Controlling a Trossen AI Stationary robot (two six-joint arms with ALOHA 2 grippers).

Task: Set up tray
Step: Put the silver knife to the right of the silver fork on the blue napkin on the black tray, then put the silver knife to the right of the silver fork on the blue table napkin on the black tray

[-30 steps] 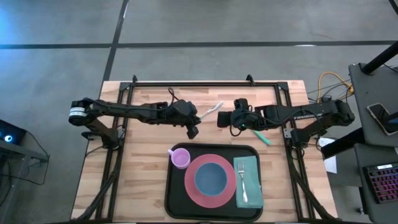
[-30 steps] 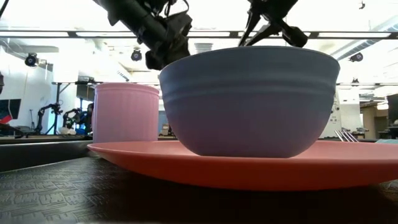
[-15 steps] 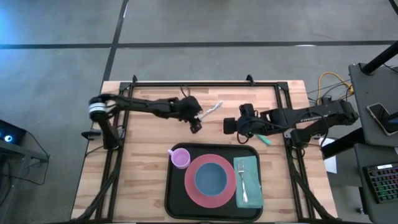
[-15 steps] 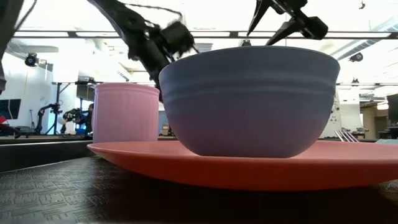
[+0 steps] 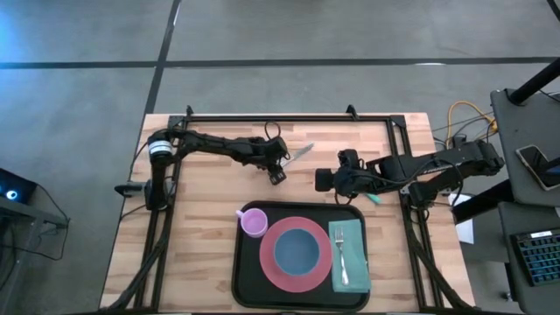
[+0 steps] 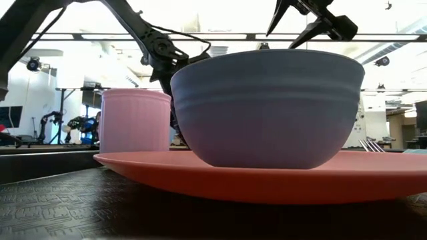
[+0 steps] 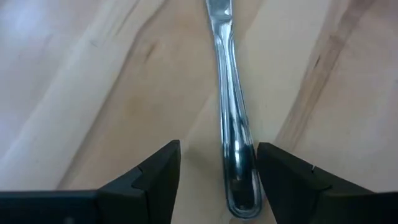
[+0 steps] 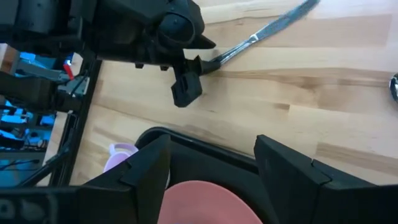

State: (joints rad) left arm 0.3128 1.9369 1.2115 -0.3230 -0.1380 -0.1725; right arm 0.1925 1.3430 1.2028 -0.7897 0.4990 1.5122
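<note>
The knife is on my left gripper's side, away from my right gripper. My left gripper should grab the knife by its handle end and bring it toward my right gripper.
The black tray lies at the table's near middle. It holds a pink cup, a pink plate with a blue bowl, and a teal napkin with a fork on it. A steel knife lies flat on the wood beyond the tray. My left gripper stands open, low over the knife's handle end, one finger on each side. My right gripper hangs open and empty just beyond the tray's far rim. My left gripper stands open around the knife's handle end, coming along the knife from its handle side. The knife lies flat on the table. One finger stands right beside the handle; whether it touches the handle I cannot tell.
A teal-handled utensil lies on the wood under my right arm, near the tray's far right corner. Black frame rails run along the table's far edge and both sides. Bare wood shows left of the tray.
My left gripper has gone down toward the table and a little toward the far right, ending by the knife's handle, while its arm has straightened out from the left. My right gripper has drawn back toward the table's near and right edges, away from the knife.
</note>
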